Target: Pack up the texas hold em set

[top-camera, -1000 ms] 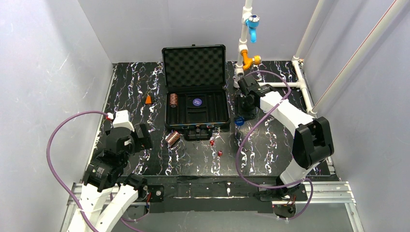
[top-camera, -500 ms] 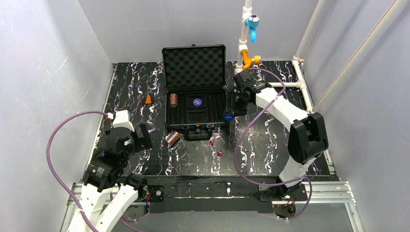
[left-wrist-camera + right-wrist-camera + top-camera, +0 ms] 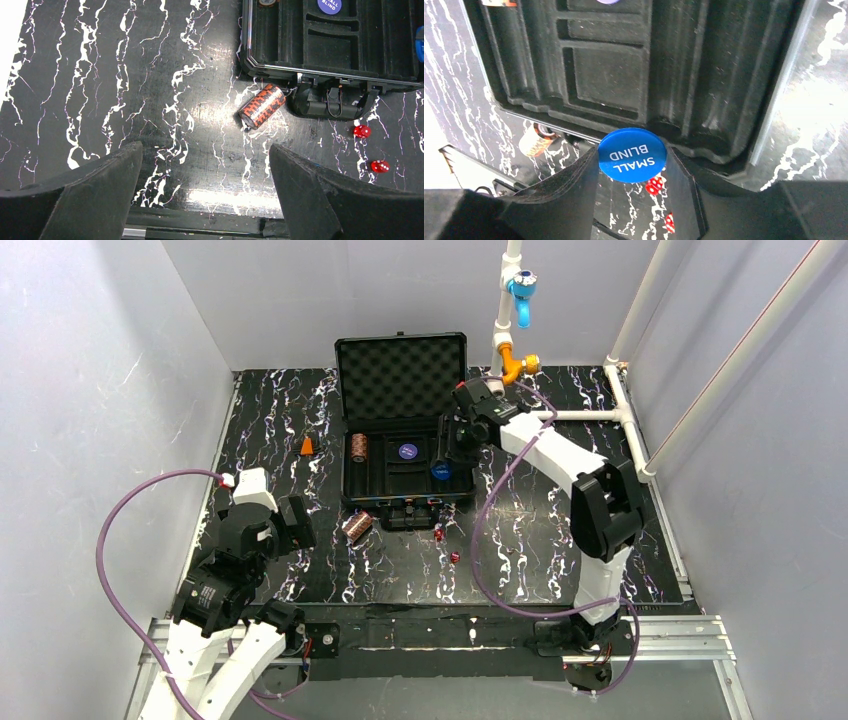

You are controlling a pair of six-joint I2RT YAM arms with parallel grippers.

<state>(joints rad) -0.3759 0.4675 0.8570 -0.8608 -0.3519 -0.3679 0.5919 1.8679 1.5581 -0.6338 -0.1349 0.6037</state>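
Note:
The second blue disc (image 3: 441, 471) is face up and the tray's front square pocket (image 3: 406, 482) is empty. My right gripper should keep going to that pocket and let go of the disc there.
The black briefcase (image 3: 358, 480) lies open, foam lid up, with one copper-brown chip stack (image 3: 358, 447) and a blue disc (image 3: 407, 451) in its tray. My right gripper (image 3: 441, 470) is shut on the second blue disc (image 3: 632, 155), marked SMALL BLIND, and holds it over the tray's right part (image 3: 724, 75). The other chip stack (image 3: 357, 527) lies on its side on the mat in front of the case, also in the left wrist view (image 3: 261, 105). Two red dice (image 3: 438, 534) (image 3: 453, 557) lie on the mat in front of the case. My left gripper (image 3: 205, 185) is open and empty near the front left.
A small orange cone (image 3: 307, 446) stands left of the case. White pipework (image 3: 620, 410) with a blue and orange fitting (image 3: 519, 285) runs along the back right. The case's latch and handle (image 3: 330, 97) jut out at its front. Grey walls enclose the mat.
My right gripper has carried the blue disc leftward from the mat right of the case to over the tray's right side. The left arm has not moved.

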